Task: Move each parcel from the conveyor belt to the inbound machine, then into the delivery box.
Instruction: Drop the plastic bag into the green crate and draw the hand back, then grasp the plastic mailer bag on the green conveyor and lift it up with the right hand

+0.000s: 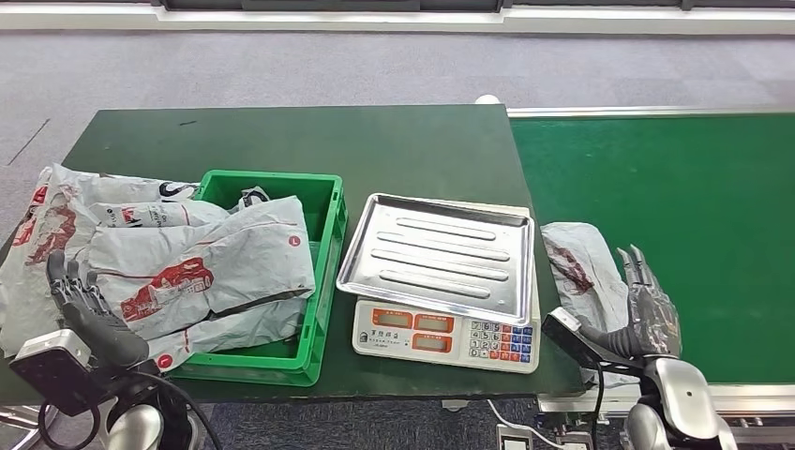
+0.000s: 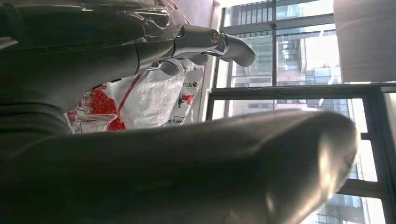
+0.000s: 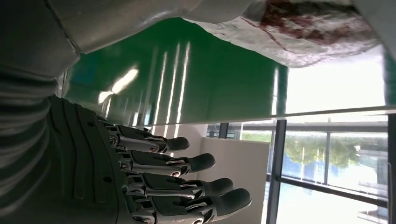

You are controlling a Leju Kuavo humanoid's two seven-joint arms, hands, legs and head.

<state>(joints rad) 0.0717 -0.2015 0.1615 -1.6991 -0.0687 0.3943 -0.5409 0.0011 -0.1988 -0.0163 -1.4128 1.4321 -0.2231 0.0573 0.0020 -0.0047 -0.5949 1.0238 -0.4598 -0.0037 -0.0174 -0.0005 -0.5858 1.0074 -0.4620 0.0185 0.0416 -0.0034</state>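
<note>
The red print is creased across the parcel's wrinkled wrapper, so the grey parcel will bunch up into folds and bend when I pick it up.
A grey parcel with red print lies on the green conveyor belt, at the belt's edge nearest the table. My right hand stands just to the right of it, fingers stretched and spread, holding nothing. In the right wrist view the hand is open flat and the parcel lies beyond the thumb. The scale with its bare steel tray sits on the table. The green crate holds several parcels. My left hand hovers open by the crate's left side.
More grey parcels spill over the table's left end, beside the crate; one shows behind the left hand. The dark green table has bare room behind the crate and scale. Grey carpet lies beyond.
</note>
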